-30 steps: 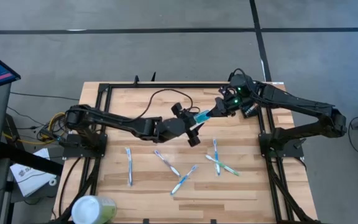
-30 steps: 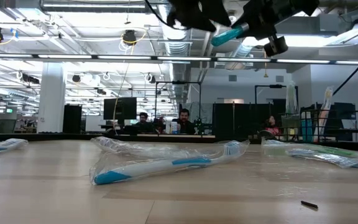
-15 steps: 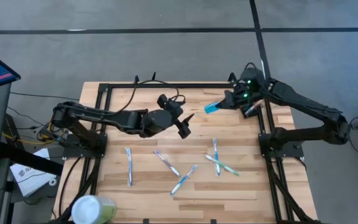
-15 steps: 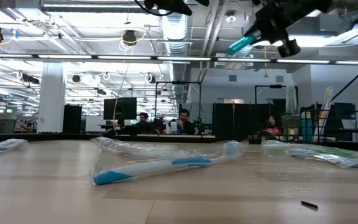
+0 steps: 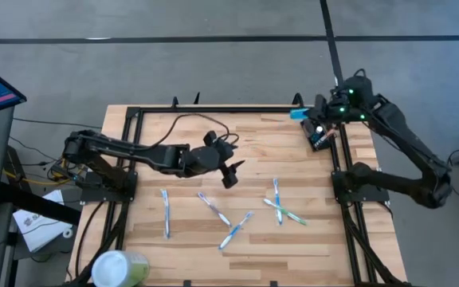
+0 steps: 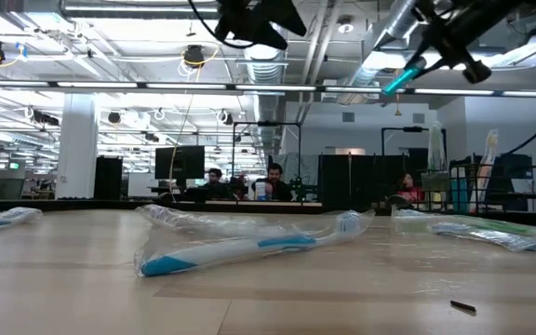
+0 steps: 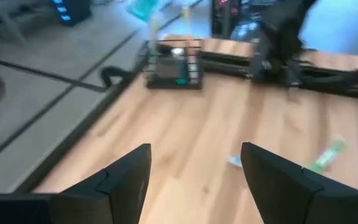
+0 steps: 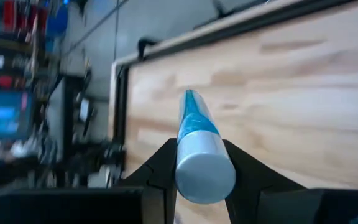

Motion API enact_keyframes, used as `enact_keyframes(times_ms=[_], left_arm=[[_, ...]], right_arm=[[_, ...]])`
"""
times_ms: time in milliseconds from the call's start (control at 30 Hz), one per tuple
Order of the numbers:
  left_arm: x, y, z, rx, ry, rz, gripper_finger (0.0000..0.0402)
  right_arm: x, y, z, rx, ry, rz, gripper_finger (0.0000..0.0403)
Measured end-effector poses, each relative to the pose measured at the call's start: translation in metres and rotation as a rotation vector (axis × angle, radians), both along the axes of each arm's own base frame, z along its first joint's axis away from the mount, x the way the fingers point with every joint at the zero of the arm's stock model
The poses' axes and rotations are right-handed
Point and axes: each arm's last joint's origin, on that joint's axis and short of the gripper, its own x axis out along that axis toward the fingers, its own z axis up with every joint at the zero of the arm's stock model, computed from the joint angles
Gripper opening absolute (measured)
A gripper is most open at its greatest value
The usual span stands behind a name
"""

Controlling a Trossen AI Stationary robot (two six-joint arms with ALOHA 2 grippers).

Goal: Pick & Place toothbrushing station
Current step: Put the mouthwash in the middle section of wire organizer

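Observation:
The robot's right gripper should tilt the tube upright over the station before it lowers the tube in, because the tube's blue end sticks out at a slant beside the station.
My right gripper hangs above the table's far right corner, shut on a blue-and-white tube that sticks out from it toward the table's left. The toothbrushing station, a small black boxy holder, stands on the table just near-side of that gripper; the left wrist view also shows the station. My left gripper floats open over the table's middle, nothing between its fingers. My right gripper pinches the tube between its two fingers near the tube's white end. The blue end reaches forward past the fingertips. The tube is lifted clear of the table and in the low view the tube slants downward.
Several wrapped toothbrushes lie on the wood: one toothbrush at the left, two toothbrushes in the middle, a crossed pair toward the right. A pale-green cup stands at the near left corner. A black frame runs along the table's edges.
My right gripper has carried the tube from the table's middle toward the far right corner, swinging as it went, and now hangs by the station. My left gripper, which stood at the tube's other end, has drawn back slightly toward the table's left, open.

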Motion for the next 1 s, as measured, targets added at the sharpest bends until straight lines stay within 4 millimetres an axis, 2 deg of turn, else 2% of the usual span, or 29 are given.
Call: enact_keyframes(times_ms=[233, 400, 600, 800, 867, 1000], left_arm=[[-0.017, -0.001, -0.009, -0.028, 0.034, -0.06, 0.0235], [-0.035, 0.002, -0.004, -0.034, 0.001, -0.055, 0.0231], [-0.058, 0.009, -0.007, -0.022, -0.012, -0.006, 0.023], [-0.072, 0.015, -0.014, -0.027, -0.028, 0.022, 0.0225], [-0.074, 0.017, -0.015, -0.027, -0.027, 0.028, 0.0222], [-0.074, 0.019, -0.016, -0.026, -0.027, 0.035, 0.0217]], right_arm=[[-0.018, -0.001, 0.003, -0.033, 0.031, -0.187, 0.0086], [-0.026, 0.0, 0.008, -0.035, 0.058, -0.286, 0.0086], [-0.043, 0.004, 0.048, -0.116, 0.081, -0.382, 0.0086], [-0.056, 0.002, 0.072, -0.042, 0.363, -0.363, 0.0087], [-0.059, 0.003, 0.073, 0.001, 0.465, -0.359, 0.0087], [-0.056, -0.005, 0.065, 0.095, 0.549, -0.313, 0.0087]])
